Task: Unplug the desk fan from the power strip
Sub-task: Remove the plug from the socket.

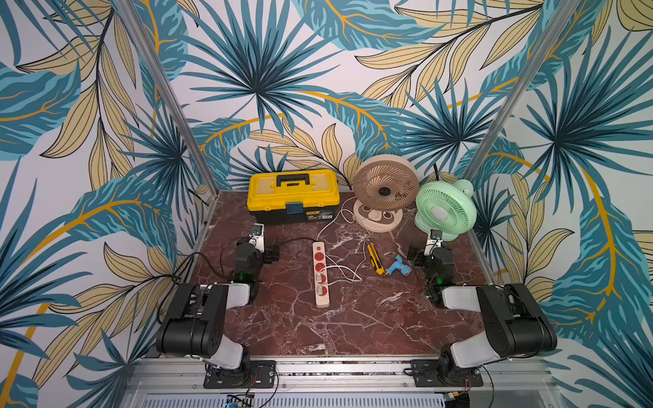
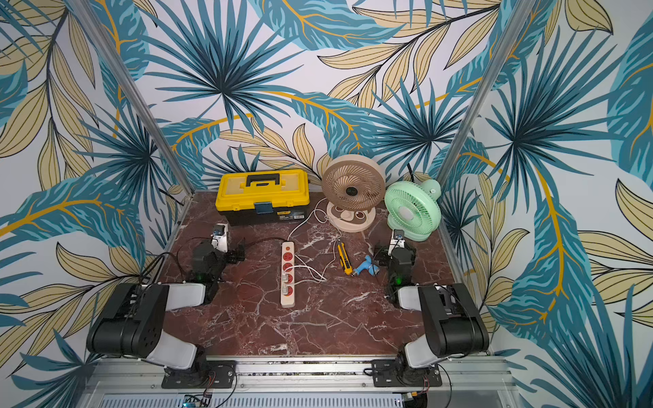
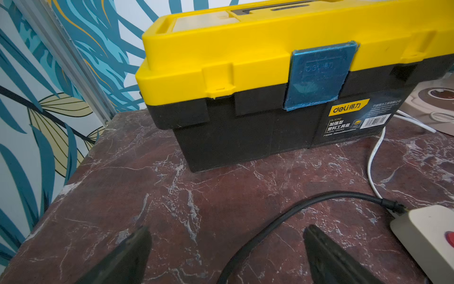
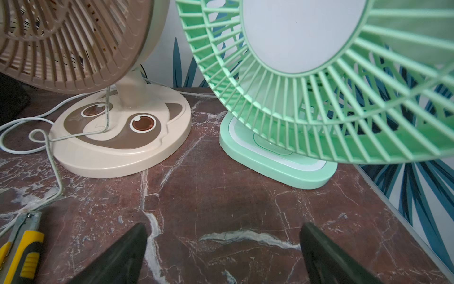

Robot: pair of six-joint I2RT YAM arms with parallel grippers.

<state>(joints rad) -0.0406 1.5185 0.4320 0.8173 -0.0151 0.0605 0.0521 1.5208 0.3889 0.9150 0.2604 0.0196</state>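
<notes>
Next, my left gripper grips the power strip's red-button end (image 1: 319,251) tightly before my right gripper pulls a plug, because the power strip is lying loose with plugs in its nearer sockets (image 1: 322,284).
The desk fan (image 1: 385,190) (image 2: 353,189) stands at the back of the marble table, its bear-face base (image 4: 122,137) just ahead of my right gripper (image 4: 222,226). The power strip (image 1: 321,273) (image 2: 288,273) lies mid-table, with two white plugs (image 1: 324,275) in its nearer red sockets. White cords (image 1: 353,279) loop from there towards the fan. I cannot tell which plug is the fan's. In the left wrist view the strip's end (image 3: 430,241) lies beside my left gripper (image 3: 227,230). Both grippers (image 1: 272,252) (image 1: 415,256) rest low, open and empty, either side of the strip.
A yellow and black toolbox (image 1: 293,196) (image 3: 245,73) stands at the back left. A mint-green fan (image 1: 445,210) (image 4: 319,73) is right of the desk fan. A yellow utility knife (image 1: 374,259) and a blue toy drill (image 1: 399,266) lie by the right gripper. The strip's black cord (image 3: 294,209) runs past the left fingers.
</notes>
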